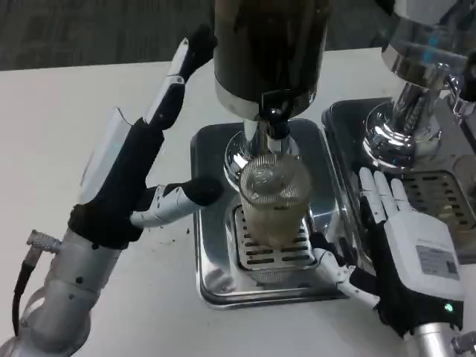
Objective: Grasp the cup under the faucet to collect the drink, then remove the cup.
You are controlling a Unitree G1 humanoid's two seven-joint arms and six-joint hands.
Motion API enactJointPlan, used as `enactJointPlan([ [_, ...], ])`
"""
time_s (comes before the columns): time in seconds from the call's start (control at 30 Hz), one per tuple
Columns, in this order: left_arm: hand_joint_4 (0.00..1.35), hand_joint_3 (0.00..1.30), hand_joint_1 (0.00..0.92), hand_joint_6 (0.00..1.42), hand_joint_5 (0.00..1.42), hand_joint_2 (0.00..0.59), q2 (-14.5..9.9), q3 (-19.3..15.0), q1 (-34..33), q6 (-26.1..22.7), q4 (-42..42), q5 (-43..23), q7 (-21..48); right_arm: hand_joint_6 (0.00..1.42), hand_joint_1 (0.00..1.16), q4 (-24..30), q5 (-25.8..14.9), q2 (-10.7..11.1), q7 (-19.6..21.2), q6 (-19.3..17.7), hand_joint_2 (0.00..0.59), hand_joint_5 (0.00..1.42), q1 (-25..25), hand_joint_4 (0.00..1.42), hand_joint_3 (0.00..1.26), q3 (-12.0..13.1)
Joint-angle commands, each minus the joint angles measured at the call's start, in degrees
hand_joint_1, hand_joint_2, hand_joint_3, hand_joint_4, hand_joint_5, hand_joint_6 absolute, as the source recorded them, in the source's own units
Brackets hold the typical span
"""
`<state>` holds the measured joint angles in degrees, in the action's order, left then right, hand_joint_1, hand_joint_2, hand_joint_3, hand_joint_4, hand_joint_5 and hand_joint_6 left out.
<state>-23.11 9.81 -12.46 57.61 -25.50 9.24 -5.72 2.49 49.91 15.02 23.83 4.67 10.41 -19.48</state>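
My gripper will find dark drink pooled low in the cup when it pulls the cup out, because the dispenser above looks dark inside.
A clear ribbed cup with pale drink in its lower half stands on the grille of a steel drip tray, directly below the black faucet of a dark dispenser. My left hand is open to the left of the cup, fingers stretched up toward the dispenser, thumb reaching toward the cup but stopping short of it. My right hand is open to the right of the cup, fingers straight, thumb low beside the cup's base. Neither hand holds the cup.
A second chrome dispenser on its own steel tray stands at the right, close behind my right hand. White tabletop stretches to the left, with a few dark specks near the tray's left edge.
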Motion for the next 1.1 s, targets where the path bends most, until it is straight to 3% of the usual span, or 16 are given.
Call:
enactJointPlan([
  [0.03, 0.0, 0.0, 0.0, 0.07, 0.08, 0.074, 1.7, -0.4, -1.0, -0.6, 0.4, -1.1, 4.1, 0.18, 0.27, -0.2, -0.1, -0.3, 0.7, -0.5, 0.334, 0.0, 0.0, 0.0, 0.0, 0.3],
  [0.4, 0.0, 0.0, 0.0, 0.12, 0.15, 0.086, 6.4, -0.9, -5.5, -1.9, -5.5, -0.4, 8.5, 0.17, 0.28, 0.2, 0.6, -1.1, 1.5, 0.2, 0.346, 0.0, 0.7, 0.0, 0.0, 0.6],
  [0.67, 0.01, 0.07, 0.0, 0.16, 0.21, 0.081, 6.7, -2.3, -5.8, -1.5, -6.5, 2.1, 7.9, 0.18, 0.28, 0.1, 0.3, -1.3, 1.8, 0.1, 0.349, 0.0, 1.3, 0.0, 0.0, 0.8],
  [0.87, 0.0, 0.07, 0.0, 0.14, 0.18, 0.085, 6.5, -1.9, -6.3, -3.0, -6.7, 0.3, 11.3, 0.18, 0.28, 0.2, 0.4, -1.2, 1.4, 0.1, 0.35, 0.0, 1.3, 0.0, 0.0, 0.7],
  [1.1, 0.0, 0.07, 0.0, 0.16, 0.19, 0.082, 7.8, -1.7, -7.1, -3.3, -7.2, -1.0, 13.0, 0.18, 0.28, 0.2, 0.2, -1.5, 1.4, 0.3, 0.35, 0.0, 1.4, 0.0, 0.0, 0.8],
])
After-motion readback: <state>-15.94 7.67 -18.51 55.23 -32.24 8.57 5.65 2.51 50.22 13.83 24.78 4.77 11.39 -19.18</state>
